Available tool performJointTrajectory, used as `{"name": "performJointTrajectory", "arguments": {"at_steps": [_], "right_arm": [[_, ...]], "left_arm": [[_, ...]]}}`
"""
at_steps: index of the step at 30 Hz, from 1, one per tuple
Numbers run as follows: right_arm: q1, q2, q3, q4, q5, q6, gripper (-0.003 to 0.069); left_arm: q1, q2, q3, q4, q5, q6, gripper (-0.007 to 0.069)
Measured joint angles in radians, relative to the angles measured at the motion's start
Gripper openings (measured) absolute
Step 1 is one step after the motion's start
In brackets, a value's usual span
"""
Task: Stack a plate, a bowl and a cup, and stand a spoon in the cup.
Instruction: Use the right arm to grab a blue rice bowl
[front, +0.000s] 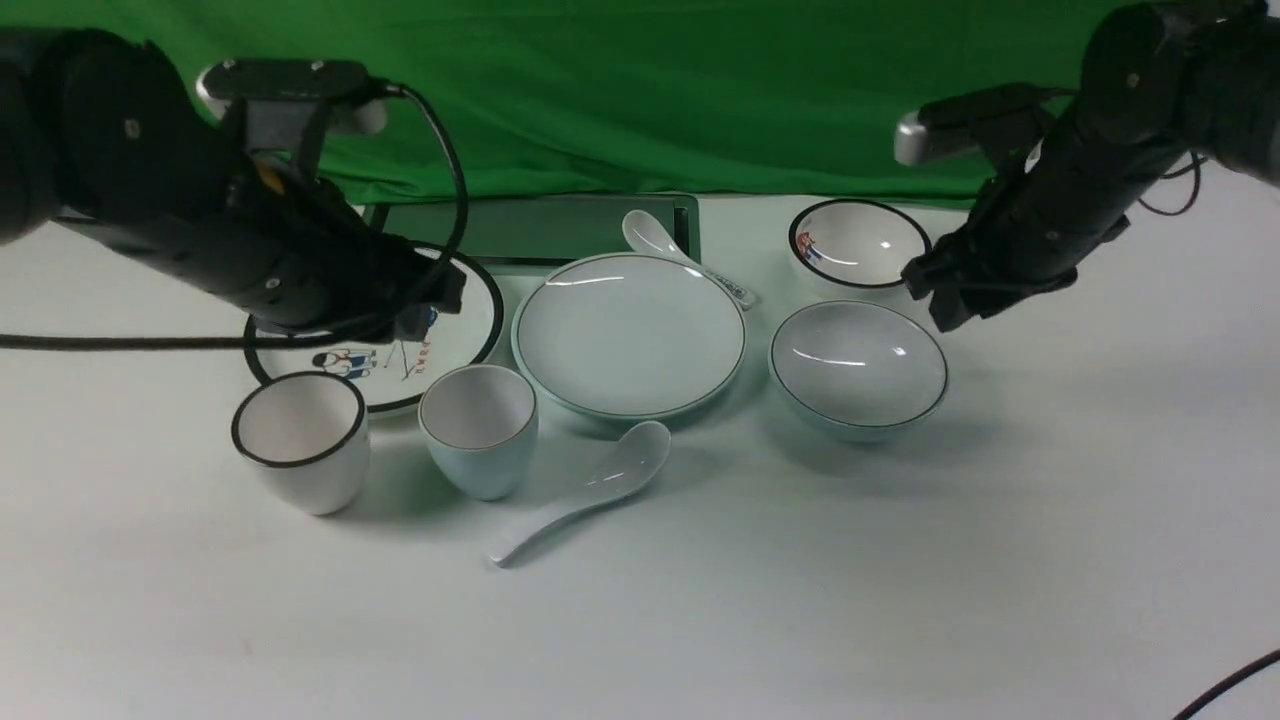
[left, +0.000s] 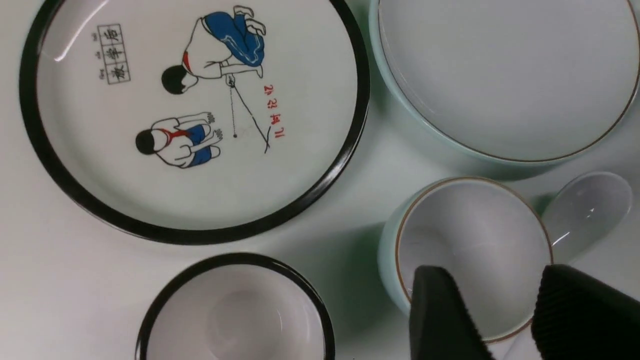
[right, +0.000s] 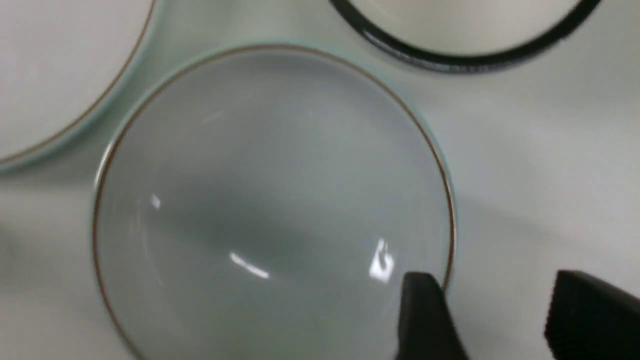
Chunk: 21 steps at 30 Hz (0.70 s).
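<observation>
The pale blue-green cup (front: 482, 451) has a broad opening with a thin rim (front: 477, 407), so I expect it to hang at a tilt when I raise it by that rim.
The pale blue-green plate (front: 630, 334) lies at the table's middle, with the matching bowl (front: 858, 367) to its right and the cup (front: 479, 427) at its front left. The plain white spoon (front: 590, 489) lies in front of the plate, its scoop near the cup. My left gripper (front: 428, 300) hovers open above the cartoon plate, behind the cup; in the left wrist view its fingers (left: 440, 315) frame the cup (left: 470, 250). My right gripper (front: 940, 290) is open above the bowl's far right rim; one finger (right: 425, 315) overlaps the bowl (right: 270, 200), the other is outside it.
A white black-rimmed plate with cartoon figures (front: 455, 335) and a white black-rimmed cup (front: 300, 440) are at the left. A small black-rimmed bowl (front: 860, 246) and a marked spoon (front: 665, 245) sit behind. A green tray (front: 540, 230) lies at the back.
</observation>
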Motion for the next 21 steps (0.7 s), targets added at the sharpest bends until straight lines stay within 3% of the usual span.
{"name": "performJointTrajectory", "arguments": {"at_steps": [3, 6, 8, 10, 13, 18, 21], "right_arm": [[0.000, 0.061, -0.039, 0.003, -0.002, 0.025, 0.0414], [-0.001, 0.117, -0.055, 0.004, -0.002, 0.043, 0.0365], [-0.001, 0.138, -0.055, 0.005, -0.001, 0.045, 0.0314], [-0.001, 0.149, -0.058, 0.008, 0.023, 0.043, 0.0174], [-0.001, 0.138, -0.097, 0.023, 0.084, 0.026, 0.0081], [0.003, 0.129, -0.222, 0.047, 0.233, -0.035, 0.0071], [0.037, 0.128, -0.279, 0.125, 0.218, -0.086, 0.0071]], "left_arm": [[0.000, 0.012, 0.000, 0.000, -0.007, 0.017, 0.0304], [0.000, 0.034, 0.000, 0.000, -0.027, 0.040, 0.0345], [0.000, 0.042, 0.000, 0.000, -0.027, 0.048, 0.0349], [0.000, 0.055, 0.000, 0.000, -0.027, 0.051, 0.0351], [0.000, 0.057, 0.000, -0.013, -0.027, 0.051, 0.0347], [0.000, 0.057, -0.002, -0.046, -0.041, 0.072, 0.0325], [0.000, 0.058, -0.002, -0.049, -0.049, 0.104, 0.0316]]}}
